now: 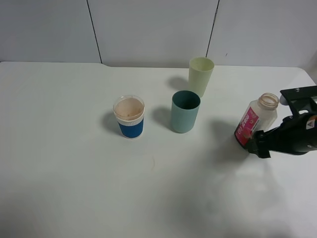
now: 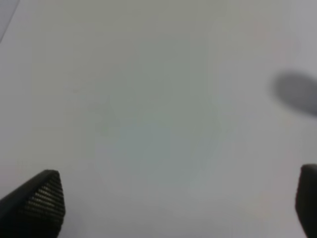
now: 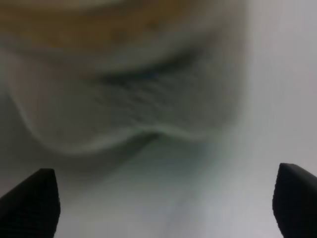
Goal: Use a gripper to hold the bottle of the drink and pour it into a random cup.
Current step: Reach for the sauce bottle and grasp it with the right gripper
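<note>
I expect the drink to reach the bottle's opening [image 1: 270,100] only when I tip the bottle far over, because dark drink [image 1: 240,141] sits low at the bottom of the bottle.
The bottle [image 1: 260,116] stands capless at the table's right side, its pink-red label facing the cups, with a little dark drink [image 1: 241,139] at its base. My right gripper [image 1: 258,145] is low beside the bottle's base, fingers spread wide. Up close, the bottle [image 3: 129,89] fills the right wrist view just beyond the right gripper [image 3: 163,208], whose fingertips [image 3: 34,198] stand apart and hold nothing. The teal cup [image 1: 185,113] stands upright left of the bottle. My left gripper [image 2: 178,203] is open over bare table and out of the high view.
A pale yellow-green tumbler [image 1: 200,75] stands behind the teal cup. A blue-and-white cup [image 1: 130,117] with a peach inside stands to its left. The white table [image 1: 74,173] meets a grey wall at the back.
</note>
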You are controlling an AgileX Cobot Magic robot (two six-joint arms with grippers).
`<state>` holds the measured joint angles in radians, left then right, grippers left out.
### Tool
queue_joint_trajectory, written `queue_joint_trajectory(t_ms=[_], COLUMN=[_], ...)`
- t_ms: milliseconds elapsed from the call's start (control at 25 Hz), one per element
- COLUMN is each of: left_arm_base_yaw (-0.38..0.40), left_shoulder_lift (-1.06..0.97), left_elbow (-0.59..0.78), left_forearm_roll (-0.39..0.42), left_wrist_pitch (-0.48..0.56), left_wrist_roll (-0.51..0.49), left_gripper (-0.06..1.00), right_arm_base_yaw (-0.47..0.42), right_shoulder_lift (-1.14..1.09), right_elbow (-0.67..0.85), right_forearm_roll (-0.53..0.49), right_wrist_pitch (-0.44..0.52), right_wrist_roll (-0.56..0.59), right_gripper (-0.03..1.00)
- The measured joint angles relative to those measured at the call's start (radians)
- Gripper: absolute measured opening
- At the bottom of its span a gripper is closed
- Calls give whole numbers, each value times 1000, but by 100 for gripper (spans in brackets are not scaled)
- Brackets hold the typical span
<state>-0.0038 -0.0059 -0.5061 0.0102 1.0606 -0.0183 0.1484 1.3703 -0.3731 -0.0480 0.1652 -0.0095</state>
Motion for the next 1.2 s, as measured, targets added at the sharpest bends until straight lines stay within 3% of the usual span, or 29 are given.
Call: queue_joint_trajectory(t_ms=[360, 560, 1000, 1200], left_arm_base_yaw=[0, 0, 0, 0], left_shoulder_lift=[0, 0, 0, 0], left_elbow=[0, 0, 0, 0], left_forearm_roll=[0, 0, 0, 0], left_wrist_pitch=[0, 0, 0, 0], left_wrist_roll=[0, 0, 0, 0], left_gripper=[93, 93, 93, 93], right_arm_base_yaw=[18, 18, 18, 18], right_shoulder_lift=[57, 57, 61, 61], right_elbow=[-1, 31, 201, 230], right_forearm_roll=[-31, -25, 82, 95], right_wrist_pitch=[-182, -293, -806, -883], right_wrist_roll=[33, -10, -127, -133], right_gripper=[84, 84, 84, 84])
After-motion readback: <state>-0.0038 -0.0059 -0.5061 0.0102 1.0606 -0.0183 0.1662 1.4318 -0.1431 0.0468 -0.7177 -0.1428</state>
